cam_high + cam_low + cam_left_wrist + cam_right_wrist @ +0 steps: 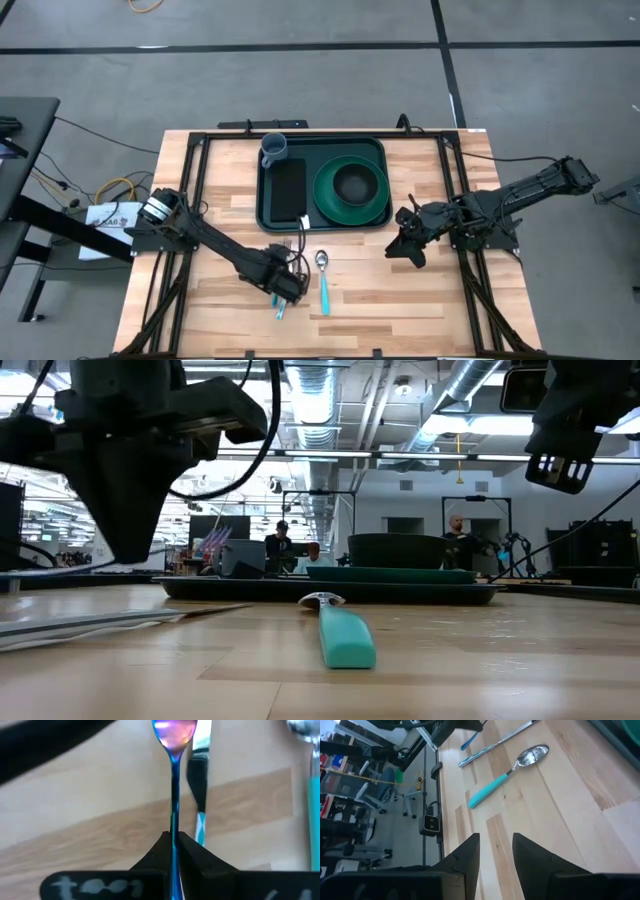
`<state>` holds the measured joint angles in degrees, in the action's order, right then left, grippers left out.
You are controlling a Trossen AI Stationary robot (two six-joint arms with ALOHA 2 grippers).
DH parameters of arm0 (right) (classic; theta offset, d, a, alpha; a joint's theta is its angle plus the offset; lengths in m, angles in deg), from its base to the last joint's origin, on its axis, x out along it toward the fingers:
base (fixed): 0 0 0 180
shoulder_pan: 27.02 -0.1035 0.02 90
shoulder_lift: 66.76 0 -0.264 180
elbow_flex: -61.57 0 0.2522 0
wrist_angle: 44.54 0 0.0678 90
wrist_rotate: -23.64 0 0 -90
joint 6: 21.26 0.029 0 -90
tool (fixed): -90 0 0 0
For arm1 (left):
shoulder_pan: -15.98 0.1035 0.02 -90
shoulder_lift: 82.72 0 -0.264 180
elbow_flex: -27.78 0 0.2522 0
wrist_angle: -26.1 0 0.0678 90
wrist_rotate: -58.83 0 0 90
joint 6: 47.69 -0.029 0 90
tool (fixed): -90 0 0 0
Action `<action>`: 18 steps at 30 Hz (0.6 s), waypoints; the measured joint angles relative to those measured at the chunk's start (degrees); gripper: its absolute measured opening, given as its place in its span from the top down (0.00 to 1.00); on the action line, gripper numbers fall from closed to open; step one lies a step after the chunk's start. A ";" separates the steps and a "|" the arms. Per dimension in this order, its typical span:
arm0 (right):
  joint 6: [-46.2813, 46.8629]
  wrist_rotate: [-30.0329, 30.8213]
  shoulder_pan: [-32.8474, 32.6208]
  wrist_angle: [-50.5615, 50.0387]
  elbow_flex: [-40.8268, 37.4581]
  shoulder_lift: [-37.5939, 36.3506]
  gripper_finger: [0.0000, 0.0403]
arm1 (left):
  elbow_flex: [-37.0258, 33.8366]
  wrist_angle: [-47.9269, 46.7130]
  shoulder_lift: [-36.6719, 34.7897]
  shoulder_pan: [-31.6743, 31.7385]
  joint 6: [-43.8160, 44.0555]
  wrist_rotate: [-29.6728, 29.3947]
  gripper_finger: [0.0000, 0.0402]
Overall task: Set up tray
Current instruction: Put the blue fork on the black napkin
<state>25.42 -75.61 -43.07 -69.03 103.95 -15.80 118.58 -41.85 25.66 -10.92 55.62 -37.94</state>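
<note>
I should go on moving my left gripper to the flat black rectangle (288, 184), which is clear, before releasing there, as the blue handle (174, 802) lines up with the gripper's fingers.
The dark green tray (372, 150) lies at the table's far middle. It carries a grey cup (274, 150), a flat black rectangle (289, 188) and a round green plate (350, 190) with a dark bowl on it. My left gripper (286, 290) is near the table's front, shut on a blue iridescent spoon (174, 732). A knife (200, 770) lies beside it on the wood. A teal-handled spoon (323, 280) lies just to the right. My right gripper (495, 855) hangs open over the table to the right of the tray, touching nothing. My left gripper pinches the blue spoon's thin handle (173, 827) between its two fingers. The handle runs along the fingers and the spoon's bowl (174, 732) points away ahead of them. Whether the spoon rests on the table I cannot tell.
Black frame rails run along the table's left and right sides (196, 190) (455, 180). Bare wood shows between the tray's near rim and the cutlery (360, 270). People sit in the room beyond the table (282, 545).
</note>
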 joint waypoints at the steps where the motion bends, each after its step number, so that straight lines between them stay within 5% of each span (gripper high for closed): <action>1: -0.08 -0.15 0.00 -0.01 0.00 0.00 0.73 | 0.51 -1.21 -0.02 0.51 0.00 -0.20 1.00; 11: -0.24 -2.89 -0.71 -2.17 0.00 0.00 0.73 | 5.07 -13.71 -3.05 10.28 -3.06 -8.15 1.00; 18: -0.65 -2.86 -1.67 -2.29 0.00 0.00 0.73 | 1.82 -11.83 -10.32 23.79 -16.94 -8.46 1.00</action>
<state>24.77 -78.48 -44.74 -71.32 103.95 -15.80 120.40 -53.68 15.34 12.87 38.68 -46.40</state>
